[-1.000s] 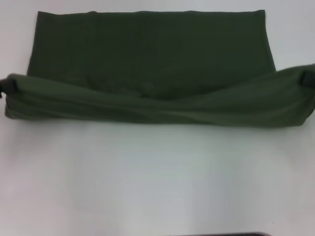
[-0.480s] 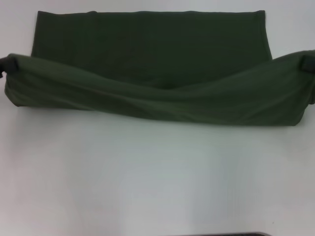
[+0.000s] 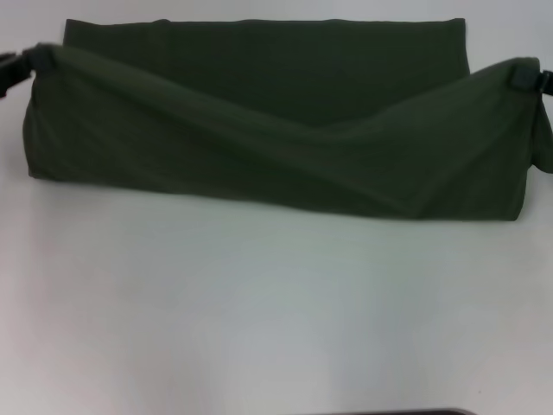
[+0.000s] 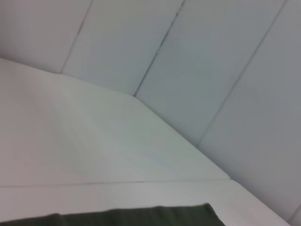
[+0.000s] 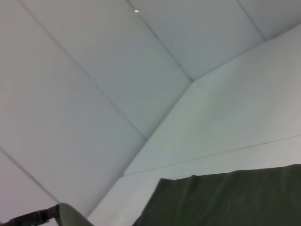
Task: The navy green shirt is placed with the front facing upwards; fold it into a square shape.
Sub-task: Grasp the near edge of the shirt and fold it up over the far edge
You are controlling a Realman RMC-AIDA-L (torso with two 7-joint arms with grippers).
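Note:
Both raised shirt corners hang over the flat far layer point(image 3: 285, 69), so my left gripper should keep moving its corner until the shirt's raised edge reaches the far hem point(image 3: 99, 24).
The navy green shirt point(image 3: 276, 147) lies across the far half of the white table point(image 3: 276, 311) as a wide dark olive band, and no print shows. Its near edge is raised off the table and sags in the middle. At the left end my left gripper point(image 3: 24, 62) is shut on one raised corner. My right gripper point(image 3: 529, 76) is shut on the other corner at the right end. Both corners hang over the flat far layer, short of its far hem. A strip of the shirt point(image 4: 141, 217) shows in the left wrist view. More of the shirt point(image 5: 225, 197) appears in the right wrist view.
Bare white tabletop fills the near half of the head view. A dark edge point(image 3: 397, 411) shows at the bottom of that view. White wall panels point(image 4: 197, 56) stand behind the table's far edge.
Both grippers have carried the shirt's near edge toward the far hem. The raised fold now covers more of the flat layer.

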